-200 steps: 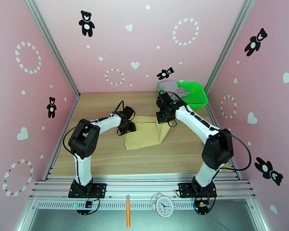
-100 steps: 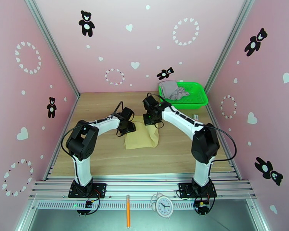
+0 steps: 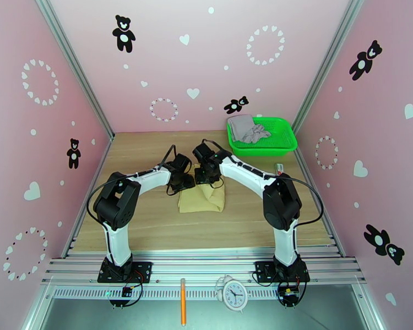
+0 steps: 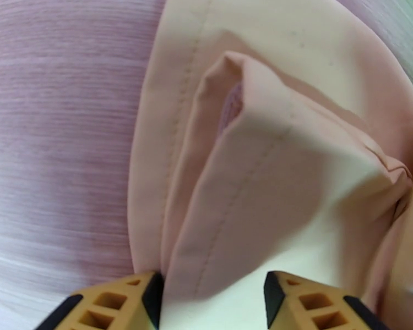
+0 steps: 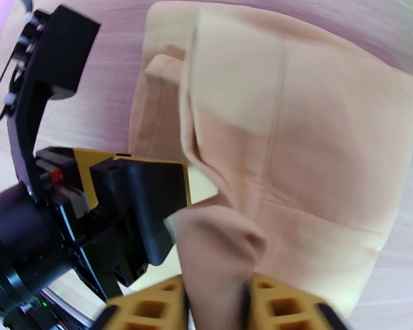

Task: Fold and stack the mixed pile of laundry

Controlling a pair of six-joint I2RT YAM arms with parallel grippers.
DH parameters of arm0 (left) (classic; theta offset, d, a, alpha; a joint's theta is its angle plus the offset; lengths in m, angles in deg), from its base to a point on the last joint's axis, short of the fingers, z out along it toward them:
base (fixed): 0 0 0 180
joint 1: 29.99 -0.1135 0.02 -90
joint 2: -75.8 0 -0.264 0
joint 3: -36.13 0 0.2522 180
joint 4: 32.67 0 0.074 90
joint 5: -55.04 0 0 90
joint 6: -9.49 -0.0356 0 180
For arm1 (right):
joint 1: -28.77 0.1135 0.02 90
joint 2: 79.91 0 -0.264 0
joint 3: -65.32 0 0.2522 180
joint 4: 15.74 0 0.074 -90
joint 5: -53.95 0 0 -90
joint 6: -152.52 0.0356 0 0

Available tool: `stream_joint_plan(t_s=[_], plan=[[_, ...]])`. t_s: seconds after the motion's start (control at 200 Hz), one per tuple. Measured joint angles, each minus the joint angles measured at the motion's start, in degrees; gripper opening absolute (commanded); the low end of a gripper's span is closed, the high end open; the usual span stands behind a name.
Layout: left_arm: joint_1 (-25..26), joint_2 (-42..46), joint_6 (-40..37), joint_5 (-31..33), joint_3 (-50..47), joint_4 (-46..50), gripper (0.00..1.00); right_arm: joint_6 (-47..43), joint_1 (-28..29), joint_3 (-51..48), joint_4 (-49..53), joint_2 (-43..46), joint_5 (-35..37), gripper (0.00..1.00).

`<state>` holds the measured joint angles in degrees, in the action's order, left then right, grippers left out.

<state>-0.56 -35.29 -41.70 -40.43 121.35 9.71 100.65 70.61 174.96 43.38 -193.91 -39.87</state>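
The tan-beige cloth's flap stands bunched in my right gripper, so next I let it go and move away before my left gripper smooths down the cloth's edge.
The tan-beige cloth (image 3: 204, 200) lies folded to a small rectangle mid-table. My left gripper (image 3: 181, 183) sits at its left edge. In the left wrist view the left gripper (image 4: 213, 295) is open, its fingers (image 4: 143, 295) straddling a raised fold of the cloth (image 4: 272, 177). My right gripper (image 3: 207, 178) hovers just right of it over the cloth's far edge. In the right wrist view the right gripper (image 5: 217, 303) has its jaws apart, with a bunched flap of the cloth (image 5: 217, 254) still standing between them. The pale grey garment (image 3: 244, 127) lies crumpled in the green basket (image 3: 286, 141).
The green basket stands at the table's back right corner. A small white item (image 3: 279, 168) lies near the right wall. Off the table, on the near metal ledge, are a clock (image 3: 232, 292) and an orange pen (image 3: 183, 309). Pink walls close in three sides.
My right gripper has carried the cloth's right side leftward over the rest, narrowing it, and its jaws have come apart. My left gripper has stayed at the left edge.
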Motion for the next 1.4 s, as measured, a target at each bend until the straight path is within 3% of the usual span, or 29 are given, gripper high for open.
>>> stream_joint_plan(t_s=[0.125,0.255,0.365,0.5,0.59,0.736,0.826,0.946,1.021,1.151,1.401], plan=[[0.0,0.0,0.0,0.0,-0.02,0.0,0.56,-0.59,0.04,-0.02,-0.11,0.07,-0.98,0.58],[0.0,0.11,0.0,0.0,-0.13,-0.13,0.56,-1.05,0.04,-0.59,-0.17,1.29,-2.23,0.59],[0.0,0.24,0.0,0.02,-0.33,-0.24,0.56,-1.68,-0.04,-1.55,-0.04,4.55,-2.62,0.57],[0.02,0.63,-0.2,0.24,-0.39,0.11,0.55,-3.32,-1.22,-5.01,-0.11,10.99,-2.6,0.45],[0.02,1.68,-0.33,1.49,-0.39,3.19,0.55,-5.18,-3.17,-7.67,-0.15,13.79,-2.91,0.46],[0.02,7.37,-1.25,4.26,-0.07,10.12,0.74,-7.17,-4.81,-11.5,-1.38,13.64,-3.67,0.5],[0.02,12.74,-1.44,6.08,1.46,13.38,0.78,-7.08,-4.46,-13.53,-2.54,12.94,-4.87,0.4],[0.15,18.95,-1.44,7.72,3.28,15.61,0.76,-6.86,-3.52,-14.01,-5.44,9.68,-6.45,0.15],[0.72,20.9,-1.11,7.96,3.54,16.31,0.71,-5.9,-2.4,-14.75,-7.8,7.15,-7.52,0.05],[2.82,21.09,-0.28,7.69,2.91,17.05,0.6,-3.76,0.15,-16.41,-11.76,2.12,-9.94,0.02],[7.15,21.11,2.4,7.21,-2.8,16.41,0.57,-2.8,1.42,-17.03,-14.69,-0.42,-11.74,0.13]])
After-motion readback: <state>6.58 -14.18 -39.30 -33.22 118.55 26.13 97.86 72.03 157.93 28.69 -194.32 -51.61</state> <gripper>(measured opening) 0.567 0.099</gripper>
